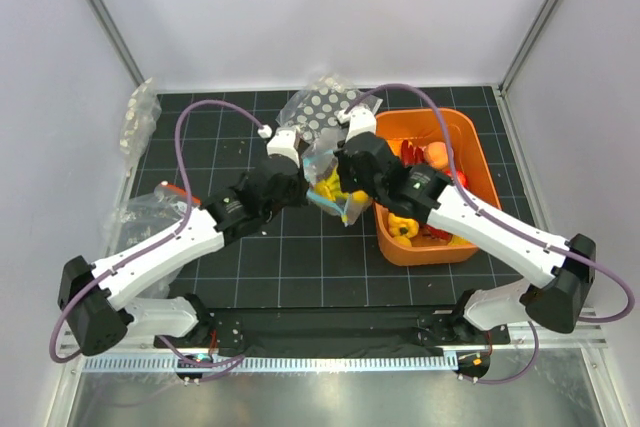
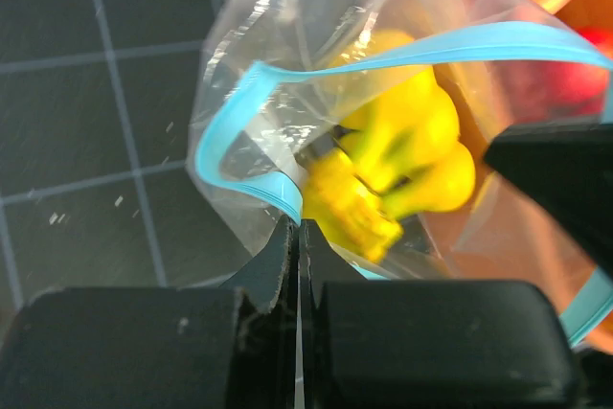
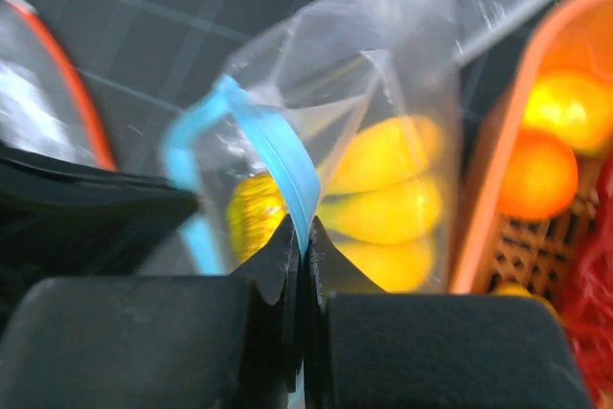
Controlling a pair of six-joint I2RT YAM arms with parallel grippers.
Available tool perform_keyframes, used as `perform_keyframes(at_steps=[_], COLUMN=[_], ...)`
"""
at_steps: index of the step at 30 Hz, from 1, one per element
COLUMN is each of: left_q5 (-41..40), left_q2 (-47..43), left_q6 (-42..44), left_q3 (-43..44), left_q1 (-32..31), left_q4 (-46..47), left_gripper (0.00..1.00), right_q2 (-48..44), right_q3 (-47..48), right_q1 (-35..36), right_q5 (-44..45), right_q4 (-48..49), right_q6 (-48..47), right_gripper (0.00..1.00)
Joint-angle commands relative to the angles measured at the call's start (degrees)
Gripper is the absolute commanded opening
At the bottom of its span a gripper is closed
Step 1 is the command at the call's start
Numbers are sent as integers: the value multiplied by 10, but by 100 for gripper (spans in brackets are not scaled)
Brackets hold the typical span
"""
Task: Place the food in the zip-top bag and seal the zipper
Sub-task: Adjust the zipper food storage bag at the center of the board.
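The bag's zipper buckles [image 2: 261, 76] while the robot's grippers are close together beside the basket, so next the left gripper pulls the bag's opening wide apart and brings the bag over clear mat [image 1: 278, 245].
The clear zip-top bag [image 1: 322, 159] hangs between my two grippers above the mat. The yellow banana bunch [image 2: 412, 155] is inside it and also shows in the right wrist view [image 3: 383, 189]. My left gripper [image 2: 299, 225] is shut on the light-blue zipper strip [image 2: 230, 117] at one side of the mouth. My right gripper [image 3: 305, 232] is shut on the zipper strip [image 3: 278, 155] at the other side. The bag's mouth gapes open between them. A round orange [image 3: 536, 174] and a yellow-orange piece [image 3: 565, 107] lie in the orange basket [image 1: 465, 132].
The orange basket stands right of the bag with red chillies [image 1: 412, 152] and other toy food. A dotted clear bag [image 1: 325, 107] lies behind. More clear bags lie at the left edge [image 1: 140, 117], one with an orange-red strip [image 1: 172, 190].
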Motion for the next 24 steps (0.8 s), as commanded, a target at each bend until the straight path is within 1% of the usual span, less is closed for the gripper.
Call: perform_keyframes(at_steps=[1, 2, 3, 4, 5, 6, 7, 8, 10, 11, 12, 13, 14, 15, 17, 18, 19, 20, 22, 23, 24], left_q5=[-30, -52, -52, -51, -33, -15, 7, 16, 26, 15, -20, -40, -56, -59, -32, -19, -2, -3, -25, -58, -72], left_q2=[-39, -56, -79, -124, -152, -175, -219, -235, -253, -251, -241, -230, -198, -181, -145, -112, -100, -95, -122, -141, -189], left_q6=[-16, -20, -21, -9, -5, 2, 16, 25, 31, 28, 23, 12, -18, -30, -54, -56, -51, -44, -25, -20, -17], left_q3=[-4, -12, -21, -37, -45, -53, -65, -95, -121, -134, -138, -141, -143, -146, -143, -137, -115, -104, -94, -102, -118], left_q1=[-1, -1, -1, -1, -1, -1, -6, -12, -16, -16, -16, -15, -15, -14, -12, -12, -12, -12, -12, -12, -12], left_q4=[-65, -62, -53, -44, -21, -4, 18, 64, 97, 107, 104, 98, 88, 86, 89, 89, 85, 64, 49, 55, 67], left_gripper=[0, 0, 1, 1, 0, 0, 0, 0, 0, 0, 0, 1, 0, 0, 0, 0, 0, 0, 0, 0, 0], right_q2=[-21, -33, -54, -58, -57, -35, -22, -6, 11, 4, -8, -50, -71, -97, -157, -174, -187, -201, -184, -168, -133], right_q3=[-30, -40, -55, -69, -67, -58, -36, -26, -3, -2, -21, -35, -50, -65, -102, -116, -144, -154, -146, -131, -105], right_q1=[2, 1, 2, 1, -8, -14, -19, -22, -23, -23, -21, -21, -20, -18, -13, -12, -12, -12, -12, -13, -12], right_q5=[56, 70, 77, 82, 80, 78, 77, 72, 63, 46, 38, 31, 12, 2, -18, -35, -38, -35, -14, -6, -2], right_q4=[20, 26, 50, 53, 34, 18, 2, -12, -42, -41, -21, -3, 18, 58, 90, 125, 143, 161, 145, 104, 87], right_q6=[-17, -13, -13, -11, -4, 0, 2, 2, -5, -6, -9, -11, -15, -18, -25, -26, -26, -25, -20, -22, -24], right_gripper=[1, 1, 1, 1, 1, 1, 1, 1, 1, 1, 1, 1, 1, 1, 1, 1, 1, 1, 1, 1, 1])
